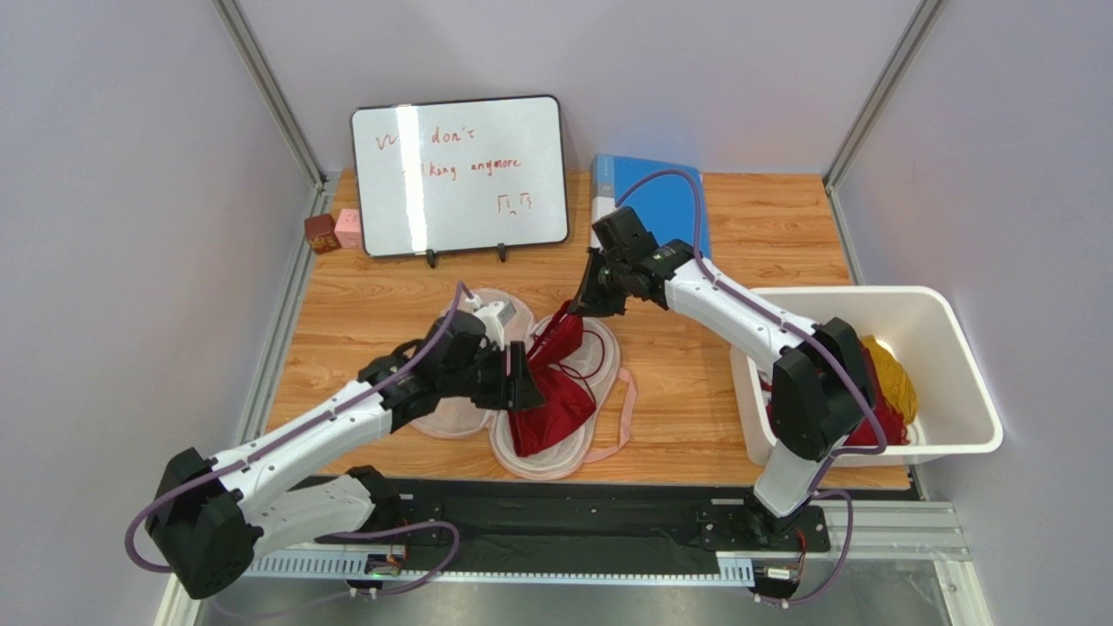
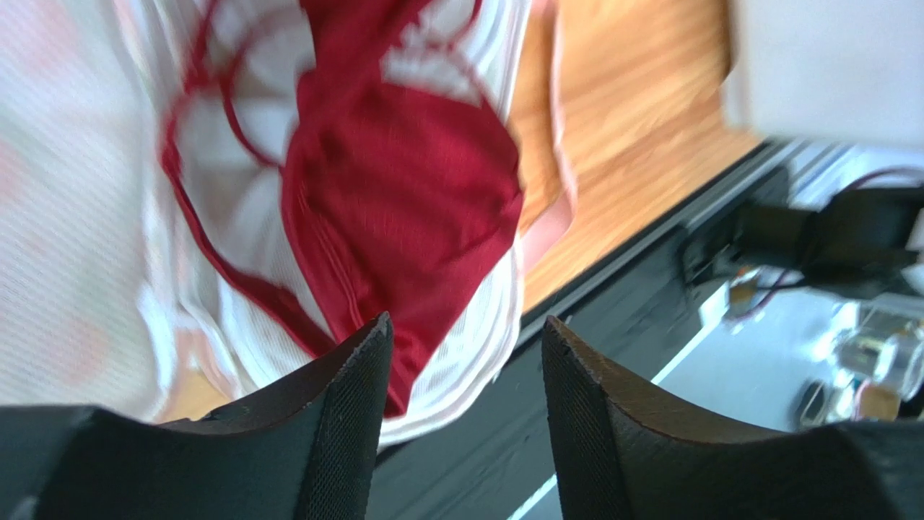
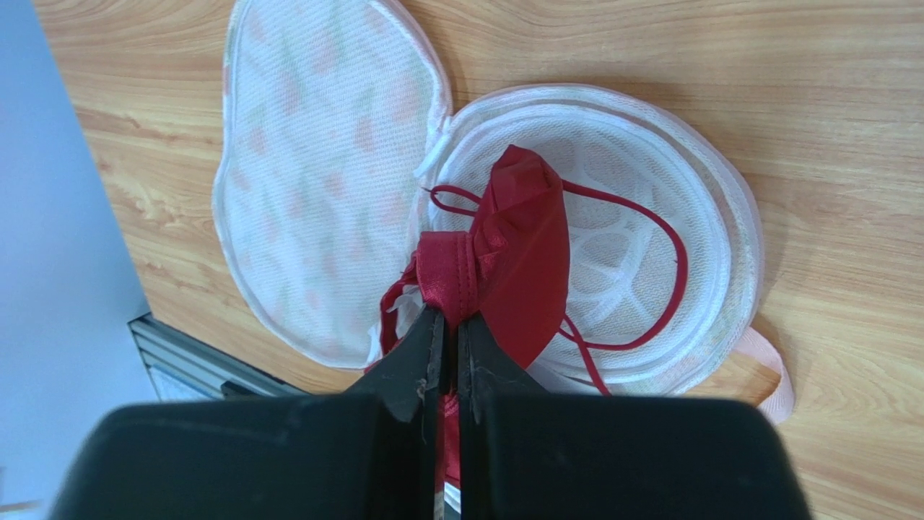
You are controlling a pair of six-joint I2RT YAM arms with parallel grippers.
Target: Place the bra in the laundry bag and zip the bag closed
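Note:
The thin straps are lying in slack loops [image 1: 595, 359], so they will drag behind on the mesh half when the robot lifts the dark red bra [image 1: 554, 415] across.
The laundry bag [image 1: 564, 459] lies unzipped and spread open on the wooden table, its printed flap [image 3: 315, 184] folded out beside the pale mesh half [image 3: 694, 206]. The dark red bra [image 1: 551, 407] rests partly in that mesh half, and its upper end is lifted. My right gripper [image 1: 571, 313] is shut on this lifted end, pinching the bra [image 3: 531, 249] at its fingertips [image 3: 450, 320]. My left gripper [image 1: 527, 385] sits at the bra's left edge. In the left wrist view it [image 2: 461, 341] is open and empty, with the bra [image 2: 401, 184] just beyond its tips.
A white plastic bin [image 1: 960, 378] holding red and yellow clothes [image 1: 891, 378] stands at the right. At the back are a whiteboard [image 1: 457, 170], a blue folder [image 1: 660, 189] and small blocks [image 1: 333, 231]. A black rail [image 1: 588, 522] runs along the near edge.

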